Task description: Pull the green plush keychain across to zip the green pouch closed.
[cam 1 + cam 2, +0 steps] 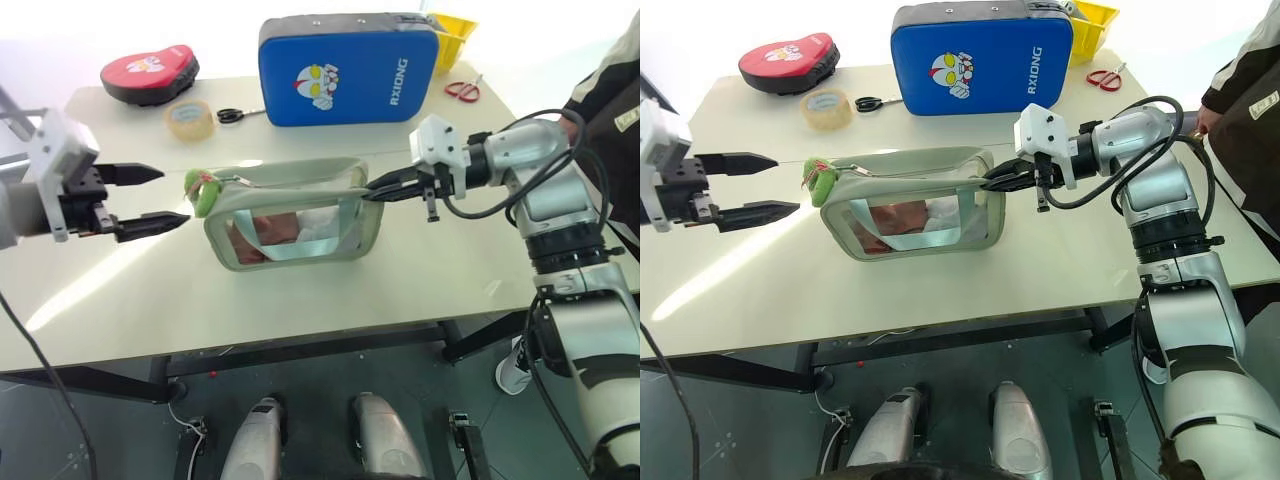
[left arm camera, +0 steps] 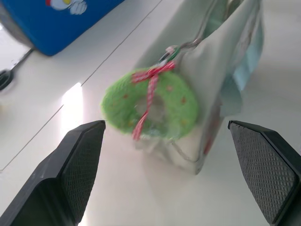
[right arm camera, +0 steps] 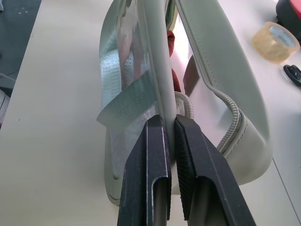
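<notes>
The green plush keychain (image 1: 204, 194) is hanging over the end of the green pouch. Next, my left gripper lifts the keychain onto the pouch's top (image 1: 262, 174) and then pinches that end of the pouch first.
The green pouch (image 1: 290, 215) stands upright in the middle of the table, its top zipper open and reddish contents behind its clear side. The green plush keychain (image 1: 203, 190), a fuzzy lime ring with a red ribbon, hangs at the pouch's left end. My left gripper (image 1: 172, 196) is open just left of the keychain, not touching it; in the left wrist view the keychain (image 2: 150, 106) sits between the spread fingers (image 2: 75, 160). My right gripper (image 1: 372, 190) is shut on the pouch's right end, its fingers (image 3: 150, 155) pinching the fabric edge.
A big blue pad (image 1: 345, 70) stands behind the pouch. A red pad (image 1: 150, 72), a tape roll (image 1: 189, 118) and black scissors (image 1: 235, 115) lie at the back left. Red scissors (image 1: 462, 90) and a yellow bin (image 1: 455, 35) are at the back right. A person (image 1: 610, 90) stands at the right.
</notes>
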Controlling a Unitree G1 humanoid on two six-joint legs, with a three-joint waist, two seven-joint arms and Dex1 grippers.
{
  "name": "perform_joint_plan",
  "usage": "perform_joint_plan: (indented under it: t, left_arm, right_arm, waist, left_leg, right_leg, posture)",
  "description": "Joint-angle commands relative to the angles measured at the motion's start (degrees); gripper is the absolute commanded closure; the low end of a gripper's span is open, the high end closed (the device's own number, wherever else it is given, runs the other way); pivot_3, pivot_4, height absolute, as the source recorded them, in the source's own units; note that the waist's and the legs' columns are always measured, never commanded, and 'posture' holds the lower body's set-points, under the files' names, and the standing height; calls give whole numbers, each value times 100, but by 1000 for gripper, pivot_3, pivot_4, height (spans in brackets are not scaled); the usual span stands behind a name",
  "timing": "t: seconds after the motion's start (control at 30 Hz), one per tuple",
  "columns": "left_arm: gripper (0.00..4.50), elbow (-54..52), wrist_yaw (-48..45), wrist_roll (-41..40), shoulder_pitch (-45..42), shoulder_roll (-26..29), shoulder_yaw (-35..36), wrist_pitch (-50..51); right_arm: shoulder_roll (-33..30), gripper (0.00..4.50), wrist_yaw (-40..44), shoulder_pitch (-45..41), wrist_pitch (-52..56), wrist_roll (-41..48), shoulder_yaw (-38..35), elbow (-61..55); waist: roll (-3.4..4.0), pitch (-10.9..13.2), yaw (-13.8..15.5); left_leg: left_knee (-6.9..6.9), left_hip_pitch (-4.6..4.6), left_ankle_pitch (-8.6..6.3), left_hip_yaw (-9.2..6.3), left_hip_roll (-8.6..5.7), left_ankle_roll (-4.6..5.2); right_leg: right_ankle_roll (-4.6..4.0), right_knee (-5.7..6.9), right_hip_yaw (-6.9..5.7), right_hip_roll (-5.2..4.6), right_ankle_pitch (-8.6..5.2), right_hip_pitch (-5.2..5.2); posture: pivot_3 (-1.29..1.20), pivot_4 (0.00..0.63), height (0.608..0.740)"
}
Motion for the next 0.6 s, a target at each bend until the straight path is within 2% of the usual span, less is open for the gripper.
perform_joint_plan:
  t: [0.03, 0.33, 0.6]
  left_arm:
    - [0, 423, -53, 107, -36, -79, 131, -297]
    - [0, 446, 288, -11, -702, -880, -266, -126]
    - [0, 319, 204, 5, -856, -1110, -594, -25]
  right_arm:
    - [7, 4425, -49, -71, -122, 22, -115, -69]
    - [-7, 4425, -61, -91, -73, 19, -111, -112]
    - [-29, 4425, -70, -83, -55, 4, -114, -133]
  waist:
    - [0, 0, 5]
    - [-3, -2, 49]
    - [-3, -2, 45]
  left_leg:
    - [0, -1, 0, 0, 0, 0]
    - [4, -1, 0, -1, 0, -1]
    - [4, -1, 0, -1, -1, 0]
  right_leg:
    - [0, 0, 0, 0, 0, -1]
    - [1, -1, -1, -1, 1, 2]
    - [1, 0, -1, -1, 1, 2]
  posture:
    - [0, 150, 740]
    - [0, 150, 740]
    - [0, 150, 740]
